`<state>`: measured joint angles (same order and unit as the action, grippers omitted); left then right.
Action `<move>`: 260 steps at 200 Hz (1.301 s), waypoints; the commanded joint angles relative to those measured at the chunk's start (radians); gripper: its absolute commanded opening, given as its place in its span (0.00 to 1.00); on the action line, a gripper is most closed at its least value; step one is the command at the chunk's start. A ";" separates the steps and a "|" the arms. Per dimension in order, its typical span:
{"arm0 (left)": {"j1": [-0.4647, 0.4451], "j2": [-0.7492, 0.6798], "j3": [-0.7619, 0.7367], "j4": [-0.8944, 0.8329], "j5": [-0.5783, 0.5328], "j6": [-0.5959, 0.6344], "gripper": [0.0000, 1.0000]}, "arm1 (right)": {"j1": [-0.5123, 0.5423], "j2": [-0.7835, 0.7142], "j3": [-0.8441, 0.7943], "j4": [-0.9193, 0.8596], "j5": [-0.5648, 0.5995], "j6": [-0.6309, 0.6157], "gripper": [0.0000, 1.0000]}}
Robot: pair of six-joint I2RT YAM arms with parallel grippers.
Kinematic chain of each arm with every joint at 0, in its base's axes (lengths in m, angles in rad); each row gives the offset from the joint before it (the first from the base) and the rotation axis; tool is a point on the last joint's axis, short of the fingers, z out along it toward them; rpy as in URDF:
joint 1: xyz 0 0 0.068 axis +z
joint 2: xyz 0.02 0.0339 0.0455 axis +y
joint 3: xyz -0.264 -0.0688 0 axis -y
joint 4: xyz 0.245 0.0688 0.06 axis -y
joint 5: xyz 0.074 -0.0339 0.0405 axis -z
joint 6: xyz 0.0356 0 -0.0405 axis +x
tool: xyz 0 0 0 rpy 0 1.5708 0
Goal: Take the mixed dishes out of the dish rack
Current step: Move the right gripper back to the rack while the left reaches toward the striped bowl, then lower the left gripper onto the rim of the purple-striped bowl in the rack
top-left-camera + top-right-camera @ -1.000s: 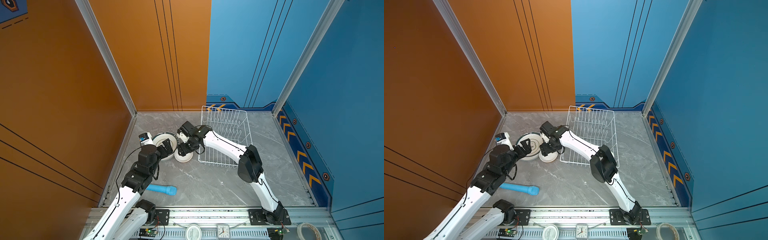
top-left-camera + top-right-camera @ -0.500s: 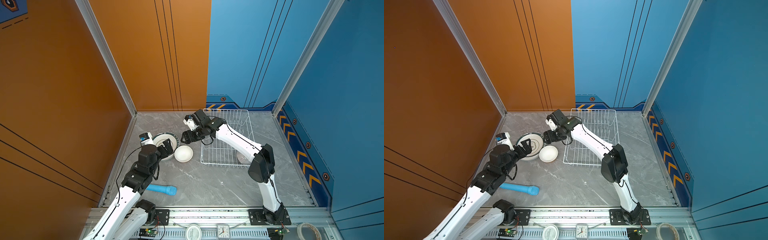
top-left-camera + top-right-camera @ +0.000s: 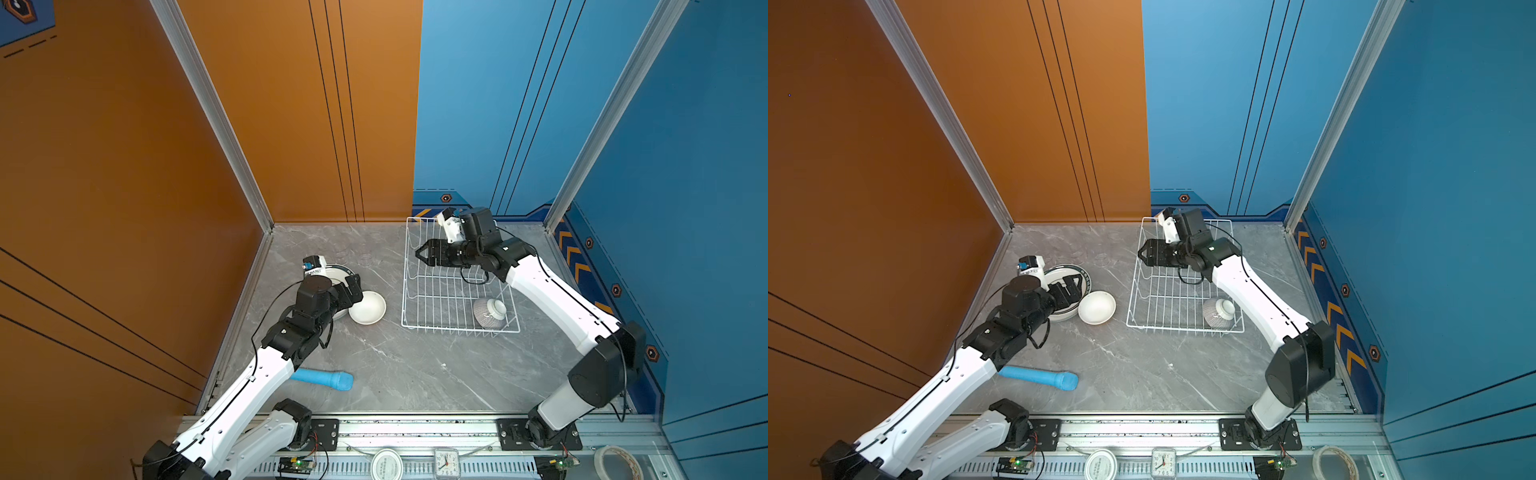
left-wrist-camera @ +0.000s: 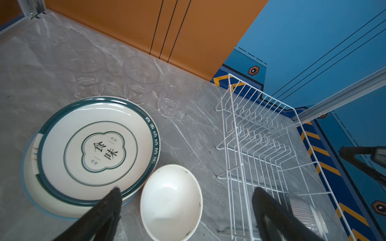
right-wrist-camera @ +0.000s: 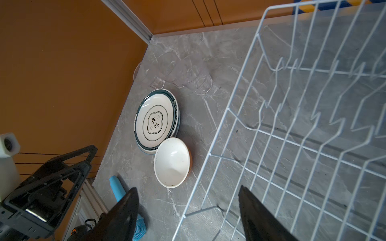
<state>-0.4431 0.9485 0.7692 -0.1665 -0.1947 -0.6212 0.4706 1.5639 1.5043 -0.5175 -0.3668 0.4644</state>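
Observation:
My left gripper keeps moving, open, toward the grey-striped bowl (image 3: 488, 312), which sits alone in the near corner of the dish rack, until its fingers straddle the bowl's side (image 3: 481, 315).
The white wire dish rack (image 3: 457, 330) (image 3: 1183, 329) holds a grey-striped bowl (image 3: 489, 312) (image 3: 1219, 313), upside down in its near right corner. Left of the rack on the table sit the orange bowl, white inside (image 3: 368, 307) (image 5: 171, 160), a stack of dark-rimmed plates (image 4: 96, 150) (image 5: 155, 123), and three clear glasses (image 4: 141, 77). My right gripper (image 3: 419, 254) (image 5: 187, 187) hangs open and empty above the rack's far left side. My left gripper (image 3: 353, 291) (image 4: 187, 189) is open and empty, high above the plates' edge and the orange bowl.
A light-blue cylinder (image 3: 324, 379) (image 3: 1042, 377) lies on the table by my left arm. The orange wall runs close along the left, behind the plates. A clock (image 3: 446, 461) and a tape roll (image 3: 615, 459) sit on the front rail.
My right gripper has let go of the orange bowl beside the plates, then risen and drawn back right over the rack. The left arm has moved a little to the right.

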 commanded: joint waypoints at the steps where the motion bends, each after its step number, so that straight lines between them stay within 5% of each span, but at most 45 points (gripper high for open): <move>1: -0.043 0.043 0.041 0.062 0.030 0.013 0.98 | -0.063 -0.074 -0.118 0.073 -0.006 0.041 0.77; 118: -0.304 0.534 0.332 0.251 0.246 -0.033 0.98 | -0.336 -0.504 -0.676 0.240 0.058 0.128 0.79; 174: -0.365 0.761 0.455 0.337 0.392 -0.129 0.94 | -0.414 -0.640 -0.787 0.264 0.072 0.144 0.81; 260: -0.444 0.996 0.600 0.375 0.471 -0.245 0.81 | -0.561 -0.666 -0.865 0.291 0.006 0.186 0.81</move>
<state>-0.8661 1.9011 1.3231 0.1768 0.2302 -0.8207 -0.0639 0.9028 0.6579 -0.2436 -0.3408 0.6289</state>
